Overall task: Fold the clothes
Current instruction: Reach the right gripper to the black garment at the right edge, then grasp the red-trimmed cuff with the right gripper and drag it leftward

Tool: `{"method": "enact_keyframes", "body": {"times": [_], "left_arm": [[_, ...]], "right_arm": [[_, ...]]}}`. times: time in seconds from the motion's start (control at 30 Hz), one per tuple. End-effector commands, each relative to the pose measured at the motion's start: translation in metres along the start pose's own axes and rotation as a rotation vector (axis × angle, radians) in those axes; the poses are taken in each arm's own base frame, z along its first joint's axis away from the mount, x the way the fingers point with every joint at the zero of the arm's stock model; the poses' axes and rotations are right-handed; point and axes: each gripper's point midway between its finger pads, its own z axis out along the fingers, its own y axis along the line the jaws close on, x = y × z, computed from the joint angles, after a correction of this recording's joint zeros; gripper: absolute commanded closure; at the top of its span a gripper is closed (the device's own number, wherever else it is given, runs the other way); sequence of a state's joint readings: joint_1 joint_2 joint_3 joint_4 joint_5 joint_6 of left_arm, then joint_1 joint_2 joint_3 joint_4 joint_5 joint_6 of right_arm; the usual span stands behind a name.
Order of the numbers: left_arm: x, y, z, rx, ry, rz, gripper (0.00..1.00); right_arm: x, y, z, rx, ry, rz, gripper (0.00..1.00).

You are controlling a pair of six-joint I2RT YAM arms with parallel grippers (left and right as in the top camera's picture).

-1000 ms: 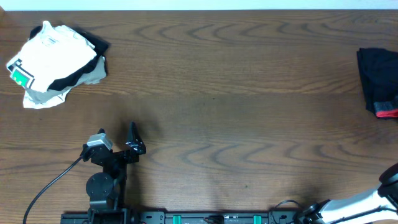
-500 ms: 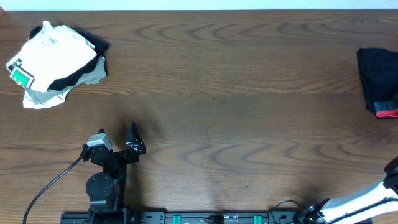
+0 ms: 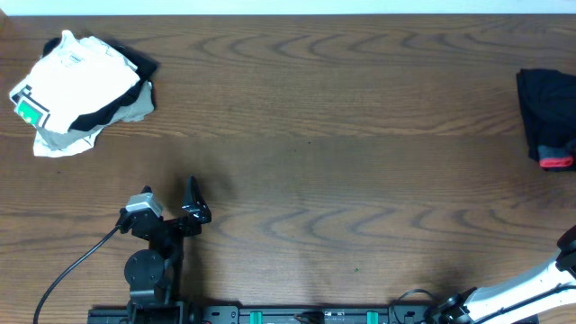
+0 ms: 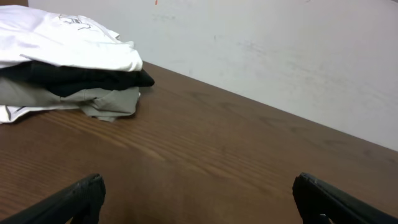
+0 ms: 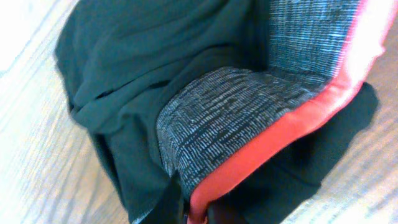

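Note:
My right gripper goes on pulling the black cloth until the cloth comes close to my left gripper, because my right gripper is pinching the cuff's red edge (image 3: 556, 162) and the table's middle (image 3: 306, 157) is clear.
The clothes (image 3: 543, 112) lie bunched at the table's far right edge: black fabric with a red-coral edge (image 3: 559, 163) at the near end. In the right wrist view the black cloth (image 5: 143, 56), grey cuff (image 5: 242, 106) and red edge (image 5: 292, 124) fill the frame. My right gripper (image 5: 198, 208) is shut on the red edge of the cuff, its dark fingers (image 5: 175, 199) pinching it at the bottom of the frame. My left gripper (image 3: 193, 200) rests near the front left, far from the clothes. Its jaws (image 4: 200, 205) stand wide open over bare wood.
A stack with a white garment (image 3: 76, 85) bearing a green-and-black label, black cloth and beige cloth (image 4: 99, 99) lies at the back left corner. The right arm (image 3: 531, 290) reaches in from the front right. A cable (image 3: 67, 270) trails from the left arm's gripper end.
My right gripper has closed on the cuff's red edge, and the red edge has shifted slightly. The left arm has not moved.

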State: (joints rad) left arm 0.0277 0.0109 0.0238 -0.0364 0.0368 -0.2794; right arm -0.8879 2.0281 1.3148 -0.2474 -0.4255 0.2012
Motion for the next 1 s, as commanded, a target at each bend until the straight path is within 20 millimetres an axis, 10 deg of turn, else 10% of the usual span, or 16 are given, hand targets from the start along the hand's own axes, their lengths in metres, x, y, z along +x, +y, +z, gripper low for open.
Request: {"method": "enact_keyframes", "body": {"times": [0.0,0.2,0.5,0.73,0.97], "left_arm": [[0.014,0.009,0.001,-0.039,0.036,0.023,0.02],[0.014,0.009,0.001,-0.04,0.036,0.023,0.02],[0.014,0.009,0.001,-0.039,0.036,0.023,0.02],[0.014,0.009,0.001,-0.04,0.036,0.023,0.02],[0.014,0.009,0.001,-0.04,0.036,0.023,0.02]], "right_arm": [[-0.001,0.031,-0.001,-0.133,0.016,-0.027,0.99],[-0.012,0.077,-0.028,-0.279,-0.006,-0.052,0.99],[0.001,0.204,-0.091,-0.512,-0.015,-0.204,0.99],[0.06,0.314,-0.131,-0.689,0.069,-0.326,0.99],[0.166,0.402,-0.149,-0.838,0.25,-0.488,0.99]]}}
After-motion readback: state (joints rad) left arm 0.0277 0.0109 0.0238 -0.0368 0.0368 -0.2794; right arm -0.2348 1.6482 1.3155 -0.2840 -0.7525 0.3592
